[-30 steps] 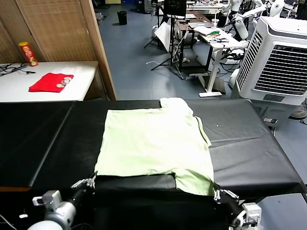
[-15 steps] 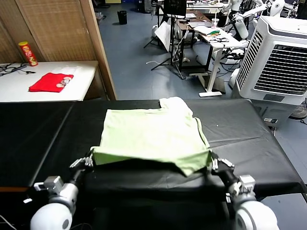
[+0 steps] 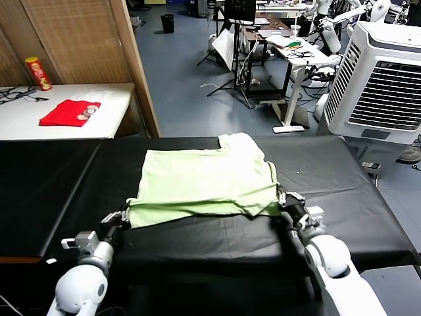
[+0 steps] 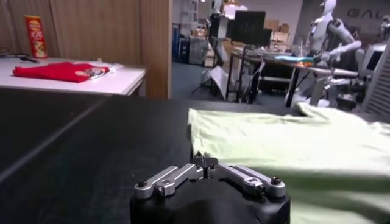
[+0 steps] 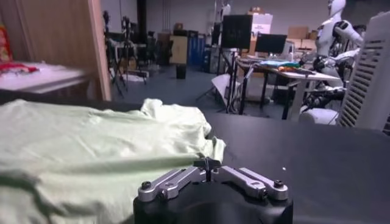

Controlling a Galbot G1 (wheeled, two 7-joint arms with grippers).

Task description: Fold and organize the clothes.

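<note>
The T-shirt goes all the way to the far edge of the table and its near fold buckles (image 3: 210, 209), so next I pull it closer and flat with my grippers before they take the far corners (image 3: 148, 153).
The pale light-green T-shirt (image 3: 207, 181) lies on the black table (image 3: 348, 204), its near part doubled over the rest. My left gripper (image 3: 123, 214) is shut on the folded edge's left corner. My right gripper (image 3: 284, 197) is shut on its right corner. In the left wrist view the left gripper (image 4: 205, 163) pinches a bit of fabric, with the shirt (image 4: 292, 140) spread beyond. In the right wrist view the right gripper (image 5: 207, 164) is closed at the edge of the shirt (image 5: 91, 146). The printed patch is hidden.
A red folded garment (image 3: 69, 112) and a red-and-yellow can (image 3: 38, 72) sit on a white side table (image 3: 39, 131) at the far left. A wooden partition (image 3: 135, 66) stands behind it. A white air cooler (image 3: 381, 85) stands at the far right.
Both grippers have moved away from me with the shirt's near hem, carrying it over the shirt's near part. The visible shirt is now shorter.
</note>
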